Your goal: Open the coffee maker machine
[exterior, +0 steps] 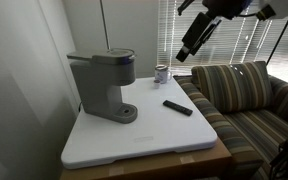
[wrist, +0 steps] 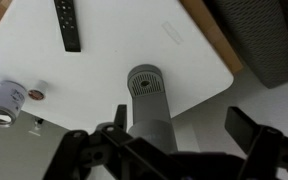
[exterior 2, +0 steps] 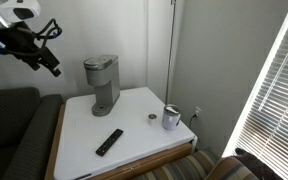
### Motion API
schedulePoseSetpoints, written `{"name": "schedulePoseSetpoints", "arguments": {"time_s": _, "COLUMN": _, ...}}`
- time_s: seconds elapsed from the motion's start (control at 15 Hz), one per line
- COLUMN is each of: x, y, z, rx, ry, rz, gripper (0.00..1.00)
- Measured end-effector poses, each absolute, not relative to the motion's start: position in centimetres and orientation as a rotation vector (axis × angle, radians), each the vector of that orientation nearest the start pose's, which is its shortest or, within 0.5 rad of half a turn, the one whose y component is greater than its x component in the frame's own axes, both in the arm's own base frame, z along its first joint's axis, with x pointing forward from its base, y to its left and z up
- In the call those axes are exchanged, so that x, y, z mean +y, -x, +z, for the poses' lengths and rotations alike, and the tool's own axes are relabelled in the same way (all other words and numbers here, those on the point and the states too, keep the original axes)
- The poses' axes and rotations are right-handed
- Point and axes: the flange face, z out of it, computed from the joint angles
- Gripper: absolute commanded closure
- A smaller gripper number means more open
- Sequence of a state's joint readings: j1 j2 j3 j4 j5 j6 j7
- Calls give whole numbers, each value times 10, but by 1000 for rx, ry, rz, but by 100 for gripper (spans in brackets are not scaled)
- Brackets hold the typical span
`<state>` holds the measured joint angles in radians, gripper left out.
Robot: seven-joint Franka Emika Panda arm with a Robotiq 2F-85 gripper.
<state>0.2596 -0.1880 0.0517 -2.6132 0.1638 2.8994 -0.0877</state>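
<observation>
My gripper is hanging open, tilted and wide of the coffee maker machine [exterior: 106,82]. I should swing in straight, close my fingers and lift the lid's front edge [exterior: 133,56].
The grey coffee maker machine [exterior: 104,83] stands on the white table [exterior: 174,135] with its top lid down; it also shows in an exterior view [exterior 2: 102,83] and from above in the wrist view [wrist: 149,105]. My gripper [exterior: 187,52] hangs high in the air, well above and away from the machine, and shows in an exterior view [exterior 2: 52,66] too. In the wrist view its two dark fingers [wrist: 174,135] are spread apart with nothing between them.
A black remote [exterior: 178,107] lies on the table. A small cup [exterior: 162,73] stands near the table's back edge, with a small round object [exterior 2: 152,117] beside it. A striped sofa [exterior: 249,100] adjoins the table. Window blinds [exterior 2: 279,90] hang nearby.
</observation>
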Motion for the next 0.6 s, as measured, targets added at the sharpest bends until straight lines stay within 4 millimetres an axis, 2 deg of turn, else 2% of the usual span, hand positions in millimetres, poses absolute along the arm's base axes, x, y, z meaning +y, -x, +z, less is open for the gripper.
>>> {"name": "schedulePoseSetpoints", "arguments": {"time_s": 0.33, "x": 136, "y": -456, "z": 364, "rx": -476, "ry": 2845, "rz": -818, "gripper": 0}}
{"name": "schedulePoseSetpoints", "arguments": {"time_s": 0.6, "x": 164, "y": -480, "z": 380, "rx": -702, "ry": 2741, "rz": -863, "gripper": 0}}
